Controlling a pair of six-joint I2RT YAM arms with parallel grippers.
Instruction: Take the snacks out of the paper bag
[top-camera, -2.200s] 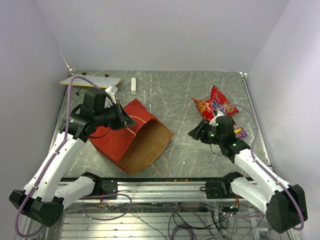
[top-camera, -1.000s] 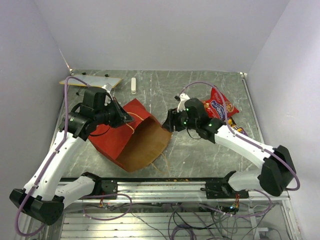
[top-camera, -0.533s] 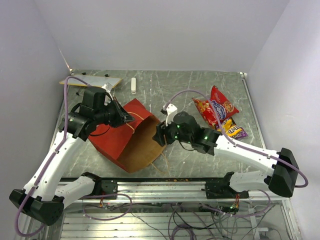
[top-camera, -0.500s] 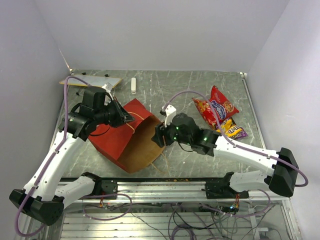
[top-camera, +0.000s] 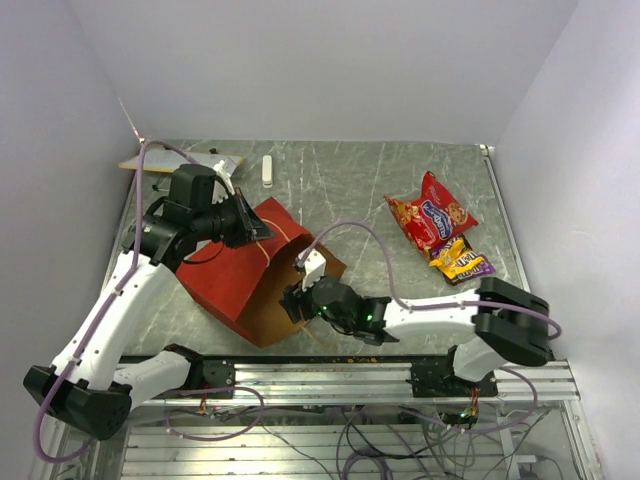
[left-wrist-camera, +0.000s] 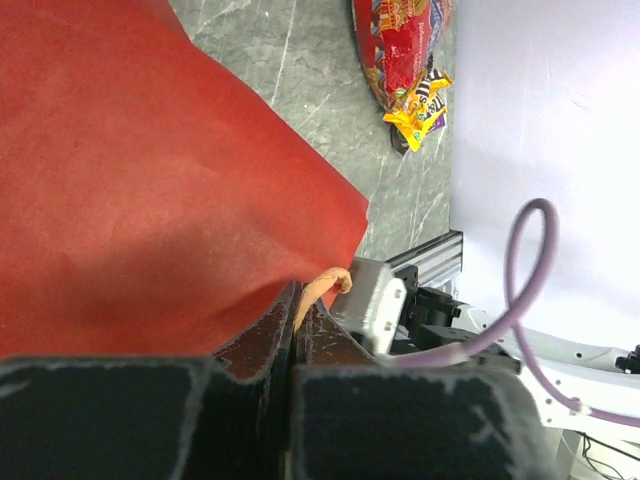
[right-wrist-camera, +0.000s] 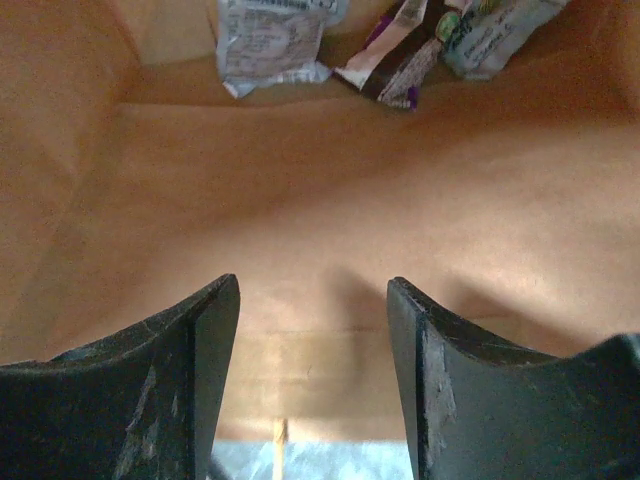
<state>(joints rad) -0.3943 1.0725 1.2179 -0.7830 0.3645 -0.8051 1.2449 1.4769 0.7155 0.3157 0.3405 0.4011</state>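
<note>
The purple-brown wrapper (right-wrist-camera: 402, 52) has its near end (right-wrist-camera: 395, 90) uncovered, so it should come free right away when I pull it out, and the silvery packet should stay behind.
The paper bag (top-camera: 225, 285) lies on its side, red outside, with its brown mouth (top-camera: 285, 295) facing the near right. My left gripper (top-camera: 253, 226) is shut on the bag's tan string handle (left-wrist-camera: 318, 287) at the upper rim, against the red wall (left-wrist-camera: 150, 180). My right gripper (top-camera: 296, 303) is open and empty inside the bag's mouth (right-wrist-camera: 313, 330). Deep in the bag lie a silver packet (right-wrist-camera: 270, 35), a purple-brown wrapper (right-wrist-camera: 398, 62) and another silvery packet (right-wrist-camera: 492, 30). A red chip bag (top-camera: 432, 215) and a yellow-purple packet (top-camera: 458, 262) lie on the table at the right.
A tan board (top-camera: 180, 162) and a small white piece (top-camera: 267, 170) lie at the back left. The metal rail (top-camera: 350, 375) runs along the near edge. Walls close in the table on the left, back and right.
My right arm swung left from the snacks on the table to the bag and pushed its open gripper into the mouth. My left gripper kept its hold on the bag's rim.
</note>
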